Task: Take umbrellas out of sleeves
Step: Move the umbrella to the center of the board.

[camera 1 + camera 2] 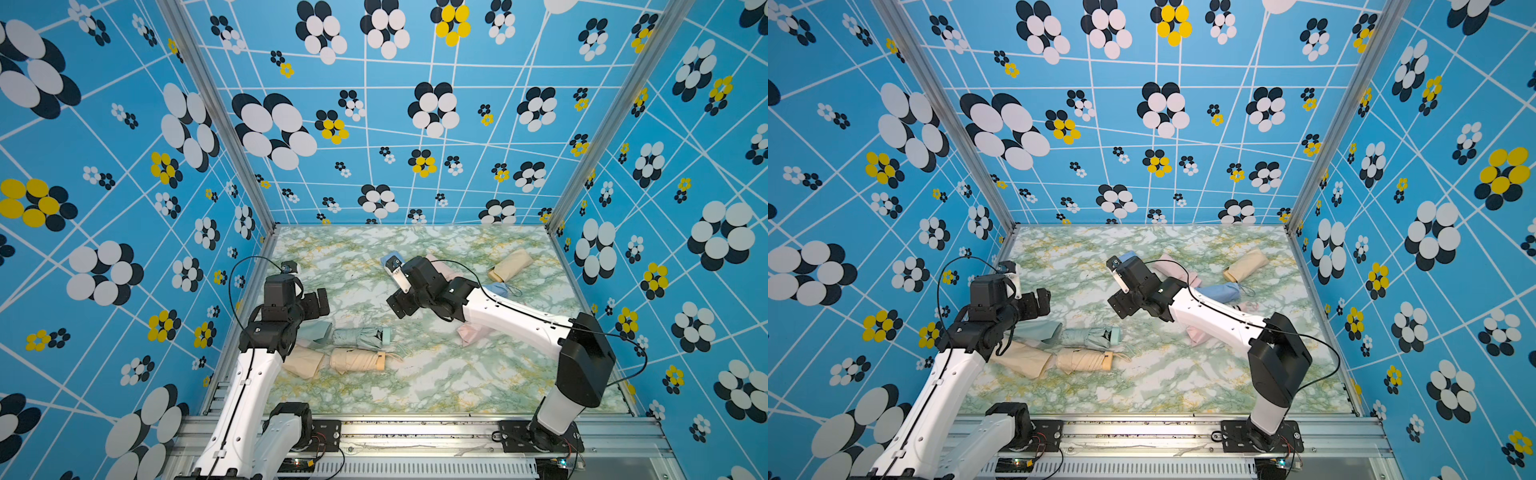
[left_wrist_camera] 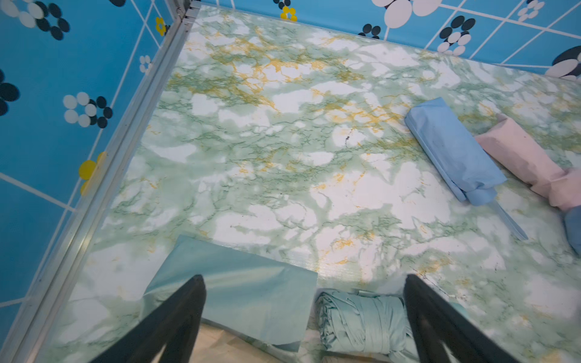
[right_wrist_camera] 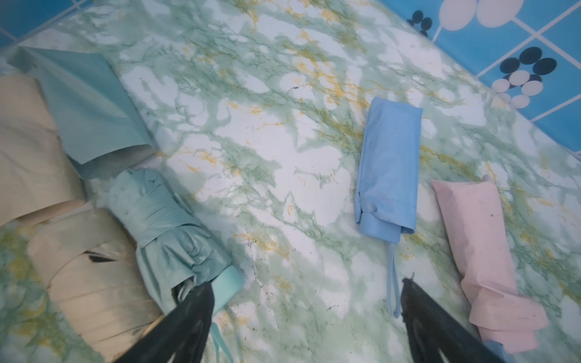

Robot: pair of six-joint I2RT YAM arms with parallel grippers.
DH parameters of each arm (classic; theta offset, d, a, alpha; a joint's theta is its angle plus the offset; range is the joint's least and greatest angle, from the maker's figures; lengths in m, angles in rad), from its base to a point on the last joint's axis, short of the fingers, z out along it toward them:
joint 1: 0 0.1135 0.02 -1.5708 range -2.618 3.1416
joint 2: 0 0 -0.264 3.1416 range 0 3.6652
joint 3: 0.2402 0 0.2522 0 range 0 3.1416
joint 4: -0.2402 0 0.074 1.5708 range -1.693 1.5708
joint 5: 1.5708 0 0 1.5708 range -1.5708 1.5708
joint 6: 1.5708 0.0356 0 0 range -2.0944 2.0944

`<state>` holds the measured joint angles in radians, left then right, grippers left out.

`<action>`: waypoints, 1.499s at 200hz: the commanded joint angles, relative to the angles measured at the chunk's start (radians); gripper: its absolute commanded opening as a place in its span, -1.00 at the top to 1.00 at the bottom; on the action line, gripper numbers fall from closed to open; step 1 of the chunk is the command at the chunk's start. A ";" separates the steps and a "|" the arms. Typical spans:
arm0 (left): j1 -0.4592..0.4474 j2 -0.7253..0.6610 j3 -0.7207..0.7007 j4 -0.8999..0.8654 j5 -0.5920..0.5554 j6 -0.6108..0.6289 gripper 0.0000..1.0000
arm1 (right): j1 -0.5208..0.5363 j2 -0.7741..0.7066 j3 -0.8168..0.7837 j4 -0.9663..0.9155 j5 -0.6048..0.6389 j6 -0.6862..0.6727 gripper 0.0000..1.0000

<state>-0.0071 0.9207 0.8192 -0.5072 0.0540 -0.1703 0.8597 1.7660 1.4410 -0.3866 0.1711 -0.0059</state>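
Observation:
The blue sleeve (image 3: 388, 181) is clear of the pink sleeve, with its narrow way across my open fingers. My right gripper should keep moving closer until the fingers are on both sides of the blue sleeve.
A mint umbrella (image 1: 361, 337) (image 3: 169, 226) lies bare beside its flat mint sleeve (image 1: 316, 332) (image 2: 245, 298). In front of them rest a beige umbrella (image 1: 357, 359) and an empty beige sleeve (image 1: 303, 361). My left gripper (image 1: 318, 303) (image 2: 303, 279) hovers open above the mint sleeve and holds nothing. My right gripper (image 1: 395, 291) (image 3: 306, 286) is open over bare table. It sits between the mint umbrella's handle and a blue sleeve (image 3: 390, 163) with an umbrella still inside.
Further sleeves with umbrellas inside lie at the back right: pink (image 1: 1171, 266), beige (image 1: 511, 264) and blue (image 1: 1219, 291). Another pink one (image 1: 471, 334) is partly under my right forearm. Patterned walls enclose the marbled table (image 1: 415, 382) on three sides.

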 commanded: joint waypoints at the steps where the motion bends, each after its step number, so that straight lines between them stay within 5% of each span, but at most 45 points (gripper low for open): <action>1: -0.002 0.018 0.009 0.005 0.107 0.027 -0.99 | -0.033 0.075 0.083 -0.089 0.042 0.038 -0.96; 116: 0.024 -0.134 -0.105 0.176 0.037 -0.069 -0.99 | -0.151 0.403 0.424 -0.181 -0.054 0.081 -0.99; 191: 0.022 -0.096 -0.074 0.136 -0.009 -0.090 -0.99 | -0.184 0.643 0.679 -0.296 -0.095 0.050 -0.97; 300: 0.022 -0.058 -0.052 0.109 0.008 -0.090 -0.99 | -0.208 0.729 0.754 -0.347 -0.065 0.001 -0.64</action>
<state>0.0074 0.8593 0.7368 -0.3824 0.0631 -0.2520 0.6651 2.4653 2.1769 -0.6930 0.0994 0.0109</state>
